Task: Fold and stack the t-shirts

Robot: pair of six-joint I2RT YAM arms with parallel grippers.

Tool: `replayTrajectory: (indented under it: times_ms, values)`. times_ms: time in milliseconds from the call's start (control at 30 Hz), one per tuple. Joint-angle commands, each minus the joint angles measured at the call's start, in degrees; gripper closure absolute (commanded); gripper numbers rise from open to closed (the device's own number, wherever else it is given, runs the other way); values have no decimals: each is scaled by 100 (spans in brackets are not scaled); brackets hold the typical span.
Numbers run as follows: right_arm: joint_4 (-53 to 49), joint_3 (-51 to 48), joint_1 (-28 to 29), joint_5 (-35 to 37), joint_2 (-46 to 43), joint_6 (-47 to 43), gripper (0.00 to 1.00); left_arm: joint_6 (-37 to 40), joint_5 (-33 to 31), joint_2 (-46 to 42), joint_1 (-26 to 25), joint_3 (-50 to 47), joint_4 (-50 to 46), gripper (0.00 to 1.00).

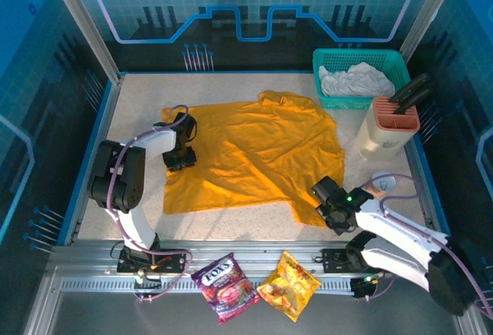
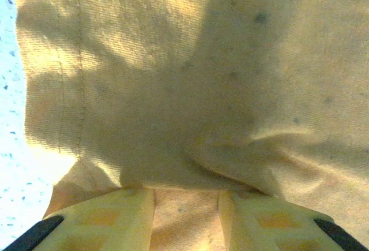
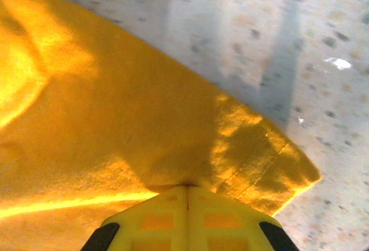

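The far sleeve of the orange shirt is bunched up while its near sleeve lies spread, so the robot's right gripper should leave the near sleeve alone and reach for the far sleeve.
The golden-orange t-shirt lies spread across the middle of the table. My left gripper sits at its left edge. In the left wrist view, its cloth fills the gap between my left gripper's yellow fingers and bunches over their tips. My right gripper is at the shirt's near right corner. The right wrist view shows its jaws pressed together on the orange hem. A whitish-grey t-shirt lies crumpled in the teal basket at the back right.
A knife block with black handles stands right of the orange shirt, in front of the basket. Two snack packets lie on the rail at the near edge. Bare speckled tabletop runs along the left and back.
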Motion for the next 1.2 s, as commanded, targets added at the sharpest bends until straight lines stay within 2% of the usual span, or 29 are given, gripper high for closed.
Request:
replayTrajectory:
  times_ms: [0,200,467,567,600,667,733,800,867,900,1000,1167]
  values:
    - [-507,-208,126,79,-300,1122,100,-3,102,196,82,-68,180,63]
    - [-291,-365,432,-351,-413,1700,100,66,164,171,134,-56,188,63]
    - [-770,693,593,24,-763,1359,100,125,-8,-106,256,102,7,63]
    - [-469,1075,276,488,-832,407,100,151,-46,-214,293,230,-73,57]
    - [-336,1190,43,520,-790,-60,96,156,-64,-258,293,265,-100,54]
    - [344,1419,-759,186,-589,-1543,94,164,-94,-368,290,352,-167,47]
    - [997,1703,-1573,-441,-76,-2969,91,165,-171,-470,286,449,-257,36]
    - [1281,2190,-2156,-972,743,-4156,92,173,-237,-529,289,546,-335,31]
    - [1110,3017,-2365,-1195,1830,-5162,100,160,-232,-497,284,667,-384,28]
    - [895,3500,-2375,-1196,2437,-5597,100,155,-202,-433,284,729,-409,28]
    - [612,4529,-2309,-1050,3857,-6316,100,63,-111,-171,266,910,-389,34]
    - [765,5171,-2337,-505,5029,-6415,100,-10,-64,416,266,1334,-379,52]
